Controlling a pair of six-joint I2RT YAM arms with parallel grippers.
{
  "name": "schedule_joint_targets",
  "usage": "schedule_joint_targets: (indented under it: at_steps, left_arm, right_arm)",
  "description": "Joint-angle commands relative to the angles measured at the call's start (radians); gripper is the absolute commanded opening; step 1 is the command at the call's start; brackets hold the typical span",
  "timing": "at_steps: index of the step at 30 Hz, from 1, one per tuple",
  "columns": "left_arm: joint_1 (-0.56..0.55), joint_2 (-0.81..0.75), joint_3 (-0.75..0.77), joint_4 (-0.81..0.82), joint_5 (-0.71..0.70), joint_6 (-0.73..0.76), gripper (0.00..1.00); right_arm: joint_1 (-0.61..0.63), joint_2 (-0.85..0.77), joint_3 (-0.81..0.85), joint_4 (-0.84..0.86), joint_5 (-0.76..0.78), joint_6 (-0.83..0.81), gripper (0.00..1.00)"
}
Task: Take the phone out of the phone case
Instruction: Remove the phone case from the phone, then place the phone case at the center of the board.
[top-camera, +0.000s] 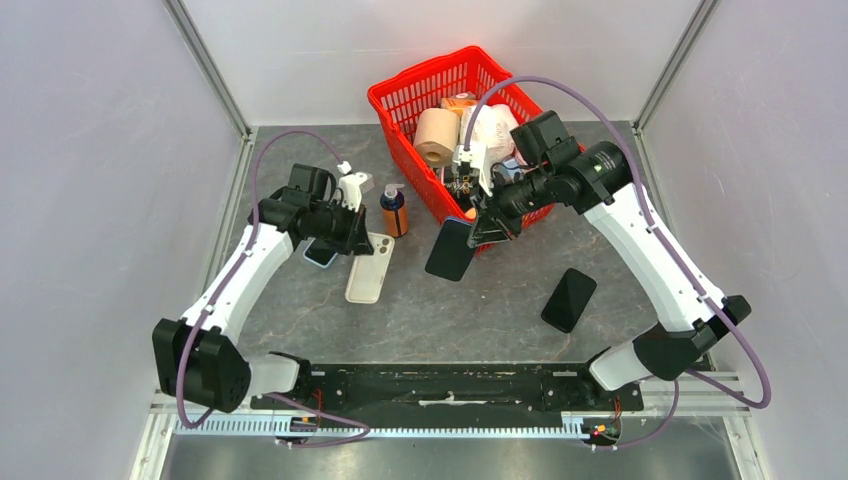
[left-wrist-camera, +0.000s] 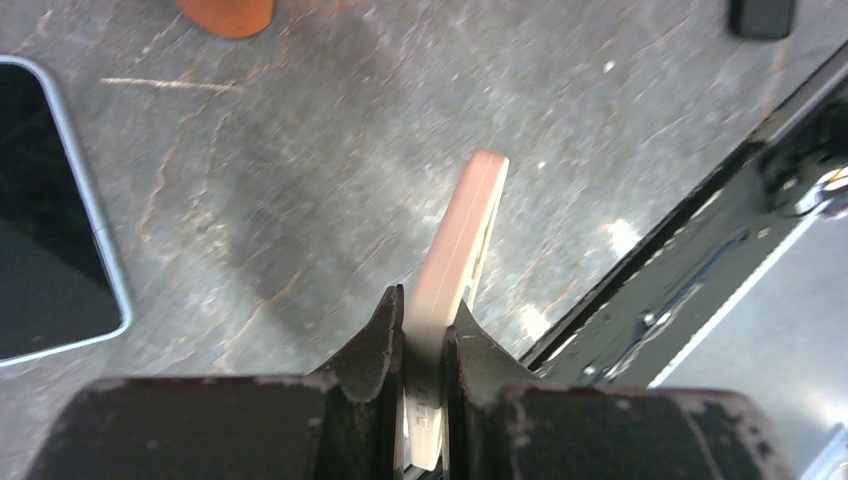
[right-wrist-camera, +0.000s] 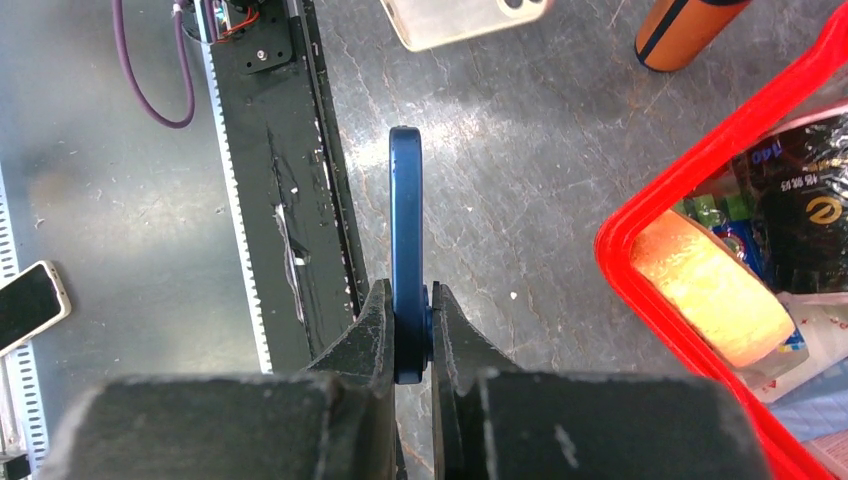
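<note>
My left gripper should keep going to the open front tabletop and let go of the beige phone case there, because the case is clear of the blue phone.
My left gripper is shut on the top edge of the beige phone case, which is held left of centre above the table. In the left wrist view the case shows edge-on between the fingers of the left gripper. My right gripper is shut on the blue phone, dark screen facing up, and holds it above the table, apart from the case. The right wrist view shows the phone's blue edge clamped in the right gripper, with the case at the top.
A red basket full of goods stands at the back, close to my right wrist. An orange bottle stands beside the case. A blue-edged phone lies under my left wrist. A black phone lies at the front right.
</note>
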Motion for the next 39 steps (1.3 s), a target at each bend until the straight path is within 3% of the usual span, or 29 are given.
schedule_joint_targets:
  at_steps: [1, 14, 21, 28, 39]
  left_arm:
    - [0.028, 0.044, 0.070, -0.179, -0.087, 0.272, 0.02]
    - [0.140, 0.162, 0.086, -0.383, -0.063, 0.590, 0.02]
    - [0.184, 0.205, 0.088, -0.372, 0.010, 0.556, 0.02]
    - [0.256, 0.282, 0.083, -0.358, -0.009, 0.593, 0.02]
    - [0.260, 0.452, 0.072, -0.423, 0.006, 0.651, 0.02]
  right_arm:
    - [-0.018, -0.055, -0.012, 0.071, -0.022, 0.021, 0.00]
    - [-0.039, -0.075, -0.051, 0.096, -0.026, 0.037, 0.00]
    - [-0.040, -0.070, -0.061, 0.102, -0.015, 0.038, 0.00]
    - [-0.041, -0.082, -0.093, 0.114, -0.008, 0.035, 0.02]
    - [-0.040, -0.057, -0.086, 0.114, -0.025, 0.041, 0.04]
